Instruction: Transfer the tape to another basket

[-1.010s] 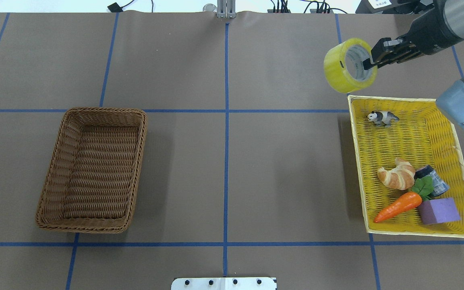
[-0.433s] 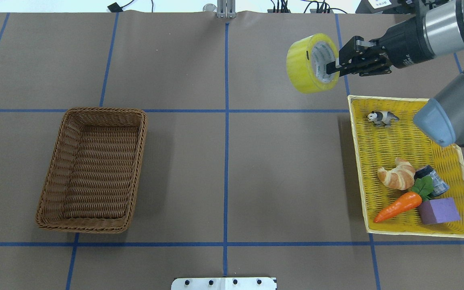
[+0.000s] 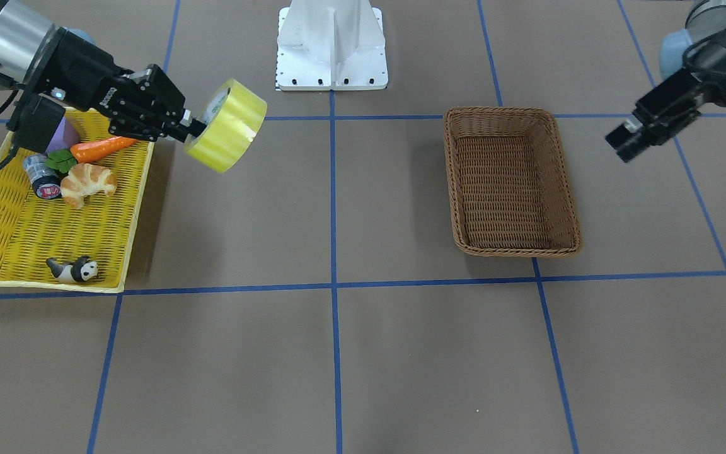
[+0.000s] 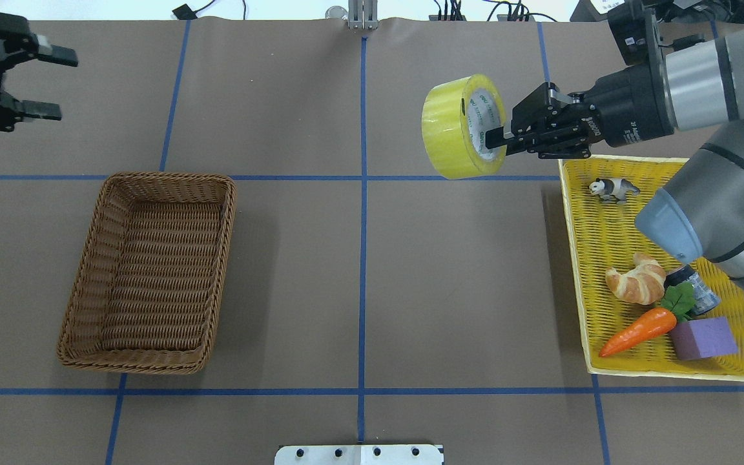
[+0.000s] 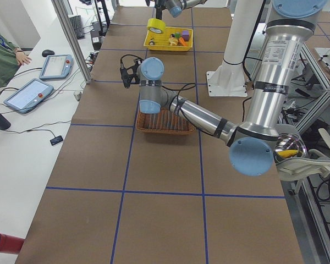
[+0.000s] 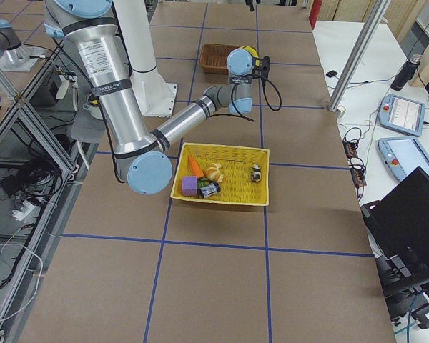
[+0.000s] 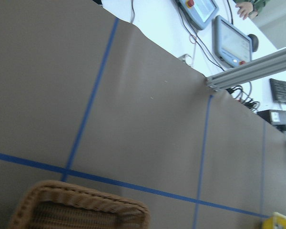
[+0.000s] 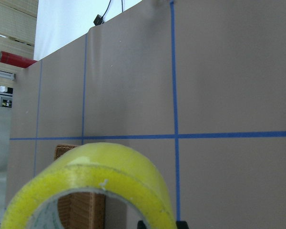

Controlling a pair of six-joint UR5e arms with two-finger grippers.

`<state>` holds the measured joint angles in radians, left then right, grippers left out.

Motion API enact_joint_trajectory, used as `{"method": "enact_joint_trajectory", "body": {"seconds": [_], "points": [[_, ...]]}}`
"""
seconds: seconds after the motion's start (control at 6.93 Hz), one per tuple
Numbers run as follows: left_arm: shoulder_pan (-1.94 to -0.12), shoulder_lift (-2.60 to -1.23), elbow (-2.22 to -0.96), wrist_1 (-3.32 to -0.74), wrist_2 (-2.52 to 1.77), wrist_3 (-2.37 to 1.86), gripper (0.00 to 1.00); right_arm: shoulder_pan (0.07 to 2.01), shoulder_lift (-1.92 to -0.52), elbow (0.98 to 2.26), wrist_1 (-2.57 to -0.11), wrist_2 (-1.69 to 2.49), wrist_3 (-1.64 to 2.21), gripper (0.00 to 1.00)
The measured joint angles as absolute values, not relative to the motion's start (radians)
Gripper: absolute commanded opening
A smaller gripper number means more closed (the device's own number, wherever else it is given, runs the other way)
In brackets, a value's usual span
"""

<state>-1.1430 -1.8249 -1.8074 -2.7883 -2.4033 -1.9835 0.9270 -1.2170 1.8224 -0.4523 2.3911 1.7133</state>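
My gripper will lower the tape (image 3: 233, 135) into the brown wicker basket. The tape will come to rest core up because its side is flat around its core (image 3: 217, 105).
The yellow tape roll (image 4: 457, 129) hangs in the air over the table's far middle-right, left of the yellow tray. My right gripper (image 4: 496, 138) is shut on its wall, one finger inside the pale core. The roll also shows in the front view (image 3: 229, 126) and fills the bottom of the right wrist view (image 8: 95, 176). The brown wicker basket (image 4: 230, 219) sits empty on the left half, also seen in the front view (image 3: 508, 112). My left gripper (image 4: 49, 84) is open and empty at the far left, beyond the basket.
The shallow yellow tray (image 4: 573, 258) at the right holds a toy panda (image 4: 614, 188), a croissant (image 4: 637, 279), a carrot (image 4: 637, 330), a purple block (image 4: 704, 338) and a small bottle (image 4: 695, 287). The robot base plate (image 4: 359, 454) is at the near edge.
My right gripper has carried the tape leftward, away from the yellow tray toward the centre line. My left gripper has come into the overhead view at the upper left.
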Motion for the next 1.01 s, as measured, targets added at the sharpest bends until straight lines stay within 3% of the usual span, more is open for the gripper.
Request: {"method": "enact_joint_trajectory", "body": {"seconds": [0.58, 1.01], "points": [[-0.800, -1.977, -1.879, -2.940, -2.064, -2.252, 0.98, 0.777, -1.187, 1.840, -0.269, 2.311, 1.823, 0.00], [-0.616, -2.013, -1.934, -2.941, -1.876, -2.275, 0.98, 0.698, -1.173, 1.855, -0.234, 2.267, 1.825, 0.00]]}}
